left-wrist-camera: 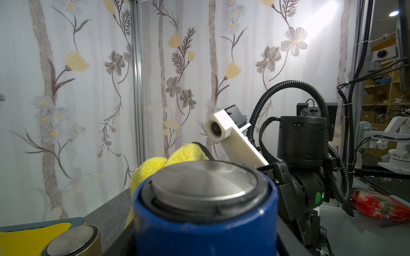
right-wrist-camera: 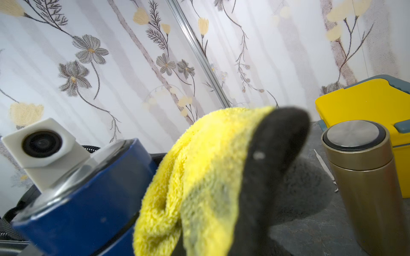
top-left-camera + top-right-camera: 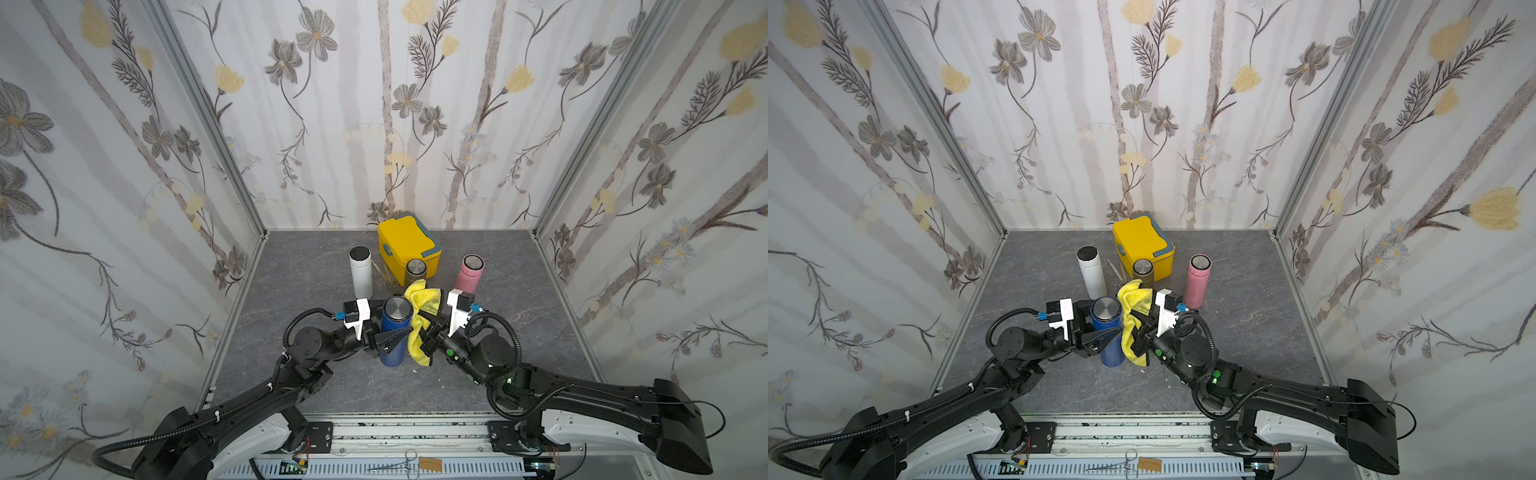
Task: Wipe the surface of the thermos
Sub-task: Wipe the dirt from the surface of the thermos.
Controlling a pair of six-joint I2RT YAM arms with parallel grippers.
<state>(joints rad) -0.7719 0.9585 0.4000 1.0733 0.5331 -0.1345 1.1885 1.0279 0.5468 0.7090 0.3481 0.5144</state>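
The yellow cloth goes up past the thermos's steel lid [image 3: 397,308], so my right gripper should pull the cloth back down along the thermos's dark blue body [image 3: 392,356].
The thermos [image 3: 395,332] [image 3: 1109,332] is dark blue with a steel lid and is held upright above the table. My left gripper [image 3: 390,337] is shut on its body from the left; in the left wrist view the thermos [image 1: 204,226] fills the space between the jaws. My right gripper [image 3: 426,330] is shut on a yellow cloth [image 3: 420,316] [image 3: 1133,320], which is pressed against the thermos's right side. In the right wrist view the cloth [image 2: 199,177], with its black edging, sticks up from the gripper beside the thermos [image 2: 88,206].
Behind stand a white thermos [image 3: 360,272], a bronze thermos [image 3: 415,272] [image 2: 363,177] and a pink thermos [image 3: 469,274]. A yellow box [image 3: 405,245] sits at the back wall. Thin metal tools [image 3: 386,276] lie between the white and bronze ones.
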